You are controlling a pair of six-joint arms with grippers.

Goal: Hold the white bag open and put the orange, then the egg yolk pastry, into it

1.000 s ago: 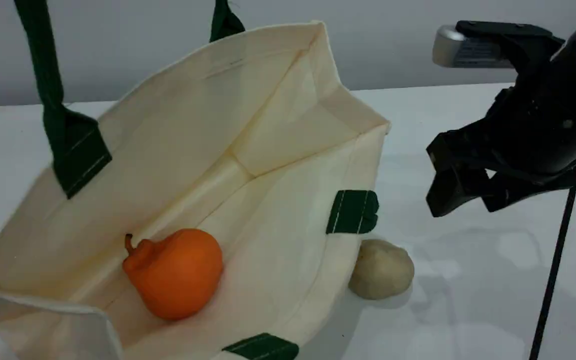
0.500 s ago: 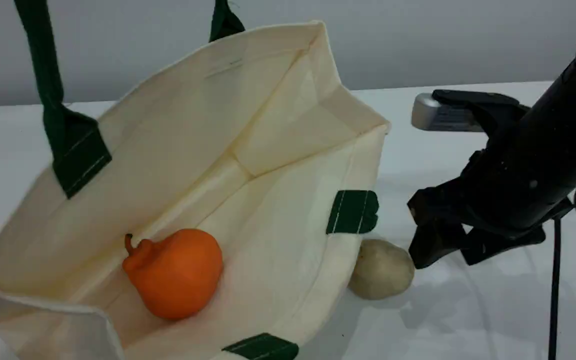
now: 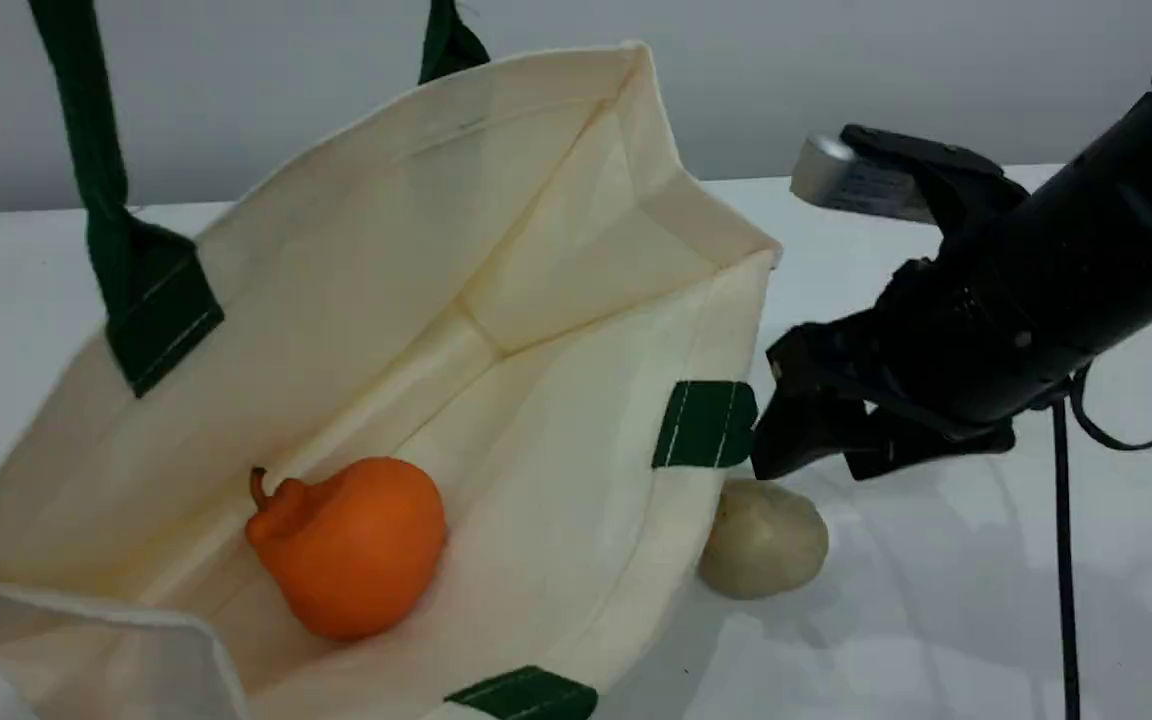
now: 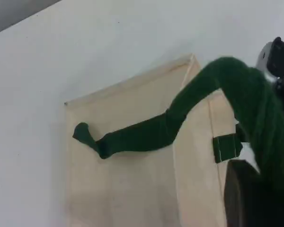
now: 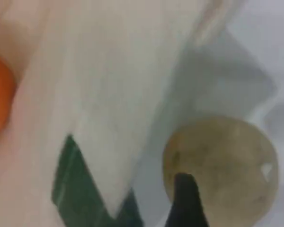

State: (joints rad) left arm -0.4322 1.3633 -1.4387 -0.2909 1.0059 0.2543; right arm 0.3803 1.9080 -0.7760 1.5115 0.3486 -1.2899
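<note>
The white bag's upper side (image 3: 410,222) is hanging from the raised green handle (image 3: 92,132), so that side of the bag will fold down over the orange when I lower the handle.
The white bag (image 3: 496,300) lies open toward me, its dark green handle (image 3: 86,130) pulled up out of the top of the scene view. In the left wrist view my left gripper (image 4: 255,198) is shut on that green handle (image 4: 236,90). The orange (image 3: 351,545) rests inside the bag near its mouth. The egg yolk pastry (image 3: 764,538) sits on the table against the bag's right wall. My right gripper (image 3: 816,462) hangs open just above it, not touching it. The right wrist view shows one dark fingertip (image 5: 184,203) over the pastry (image 5: 222,165).
The white table (image 3: 936,630) stretches to the right of the bag. A black cable (image 3: 1064,560) hangs from the right arm down to the table. A green stitched tab (image 3: 704,423) on the bag's rim sits right beside the right gripper.
My right gripper has come down and to the left, from high at the right to just over the pastry. The bag, the orange and the pastry have not moved.
</note>
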